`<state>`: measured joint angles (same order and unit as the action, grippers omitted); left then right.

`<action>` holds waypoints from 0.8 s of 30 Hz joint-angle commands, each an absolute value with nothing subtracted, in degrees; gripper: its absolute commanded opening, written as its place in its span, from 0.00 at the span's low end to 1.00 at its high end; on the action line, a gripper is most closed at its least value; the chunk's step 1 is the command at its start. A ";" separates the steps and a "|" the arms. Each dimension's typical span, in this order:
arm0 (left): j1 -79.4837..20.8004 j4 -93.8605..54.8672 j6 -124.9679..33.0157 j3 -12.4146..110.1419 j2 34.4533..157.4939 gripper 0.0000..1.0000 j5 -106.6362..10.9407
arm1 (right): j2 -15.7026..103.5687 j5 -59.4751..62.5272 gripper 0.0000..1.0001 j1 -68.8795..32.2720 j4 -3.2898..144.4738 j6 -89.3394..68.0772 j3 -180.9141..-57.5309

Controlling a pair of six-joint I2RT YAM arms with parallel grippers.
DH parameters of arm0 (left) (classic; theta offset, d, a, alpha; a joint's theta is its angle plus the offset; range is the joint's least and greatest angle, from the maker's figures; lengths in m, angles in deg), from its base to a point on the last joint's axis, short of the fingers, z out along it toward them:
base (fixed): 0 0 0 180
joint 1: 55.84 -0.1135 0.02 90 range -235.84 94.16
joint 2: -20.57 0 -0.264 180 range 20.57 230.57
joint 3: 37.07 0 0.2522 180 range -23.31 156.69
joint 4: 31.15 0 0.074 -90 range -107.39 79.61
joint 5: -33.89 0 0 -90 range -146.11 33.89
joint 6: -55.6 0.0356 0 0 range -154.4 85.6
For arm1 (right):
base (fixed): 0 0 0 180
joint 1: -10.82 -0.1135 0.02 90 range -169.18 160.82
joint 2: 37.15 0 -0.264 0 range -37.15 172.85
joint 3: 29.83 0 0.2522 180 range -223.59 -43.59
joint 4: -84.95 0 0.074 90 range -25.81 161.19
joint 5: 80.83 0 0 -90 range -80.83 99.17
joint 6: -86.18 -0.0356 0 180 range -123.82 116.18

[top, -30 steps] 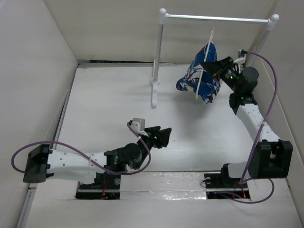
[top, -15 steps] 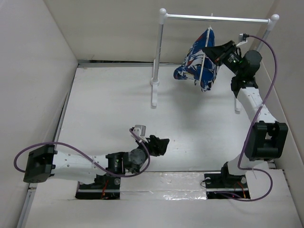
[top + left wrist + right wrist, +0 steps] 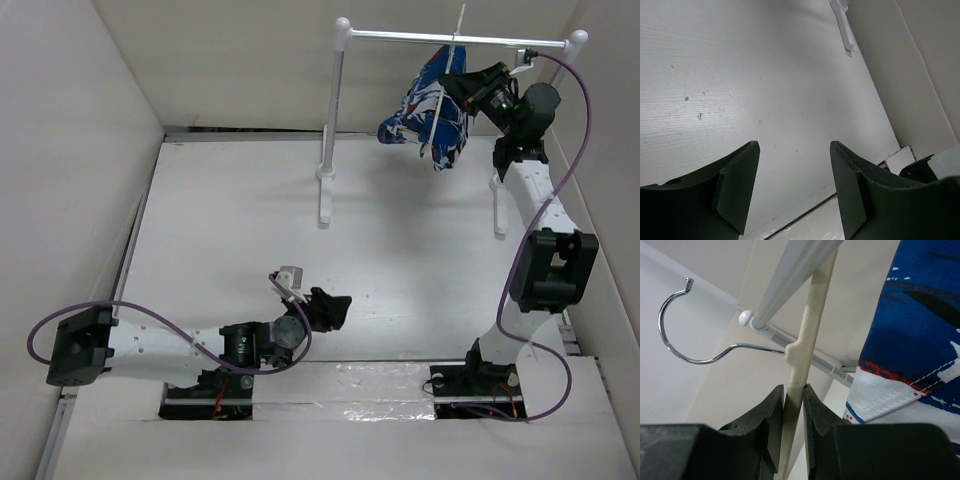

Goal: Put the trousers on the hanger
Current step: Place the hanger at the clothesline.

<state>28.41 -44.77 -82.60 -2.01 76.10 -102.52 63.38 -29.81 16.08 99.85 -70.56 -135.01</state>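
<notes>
The wire hook's opening (image 3: 710, 321) faces the metal bar (image 3: 790, 277), so the robot's right gripper keeps moving the hook onto the bar until the bar is inside it, and then lets go.
The blue splashed trousers (image 3: 428, 112) hang draped over the cream hanger (image 3: 444, 85), held high at the back right, just under the rack's metal rail (image 3: 455, 39). My right gripper (image 3: 458, 88) is shut on the hanger. In the right wrist view the jaws pinch the cream bar (image 3: 807, 335); the wire hook (image 3: 687, 335) curves out to the left, free of the rail (image 3: 795, 277), and the trousers (image 3: 920, 330) hang at the right. My left gripper (image 3: 333, 308) is open and empty, low over the table near the front; its fingers (image 3: 737, 185) frame bare table.
The white two-post rack stands at the back, with its left post (image 3: 330, 130) and right post (image 3: 562, 75). White walls enclose the table (image 3: 230, 230) on the left, back and right. The rack's right foot shows in the left wrist view (image 3: 842, 25).
My right arm has lifted the hanger and trousers up and back toward the rail. My left arm has drawn back slightly toward the front edge.
</notes>
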 commanded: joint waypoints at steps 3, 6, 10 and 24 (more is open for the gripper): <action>28.09 -45.08 -83.70 -3.00 74.45 0.55 -103.57 | 63.92 -28.98 0.00 17.41 108.98 -71.58 -142.46; 28.09 -44.38 -84.05 -2.92 74.36 0.55 -103.66 | 65.77 -28.71 0.00 17.94 108.37 -72.02 -144.66; 28.09 -42.36 -84.76 -3.00 73.92 0.55 -104.88 | 67.44 -28.72 0.00 18.55 104.77 -70.09 -148.61; 28.09 -38.76 -85.55 -1.77 73.04 0.55 -107.08 | 68.85 -30.47 0.00 20.75 109.42 -70.61 -140.97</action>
